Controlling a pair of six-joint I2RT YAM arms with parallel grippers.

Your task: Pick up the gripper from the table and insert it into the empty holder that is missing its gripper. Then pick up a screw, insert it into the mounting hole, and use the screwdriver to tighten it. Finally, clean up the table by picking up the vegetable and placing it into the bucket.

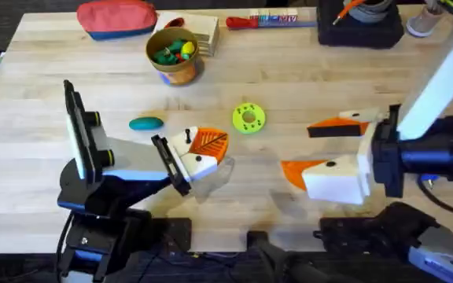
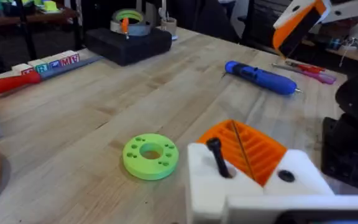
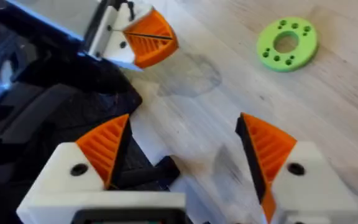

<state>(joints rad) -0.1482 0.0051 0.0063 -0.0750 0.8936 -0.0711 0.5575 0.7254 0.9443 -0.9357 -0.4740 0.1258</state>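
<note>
The black screw sticks out of the mounting hole, so I expect the screw to go all the way in when I turn the blue screwdriver on it.
My left gripper [image 1: 217, 145] is shut, its two orange ribbed wedges pressed together along a thin seam. The orange gripper [image 2: 224, 140] sits in its white holder [image 2: 201, 177], and a black screw [image 2: 217, 157] stands proud of the mounting hole. My right gripper [image 1: 299, 148] hovers open to the right of it, nothing between its orange fingers [image 3: 107, 146]. The blue screwdriver [image 2: 261, 78] lies on the table beyond. The teal vegetable [image 1: 145, 123] rests left of the left gripper. At the back stands the tan bucket [image 1: 181, 69], holding toy pieces.
A lime-green holed disc [image 1: 248, 118] lies between the grippers, slightly further back. At the table's back edge are a red pouch [image 1: 116, 17], a red-handled tool [image 1: 246, 22] and a black box [image 1: 360, 30]. Bare wood lies in front of the vegetable.
</note>
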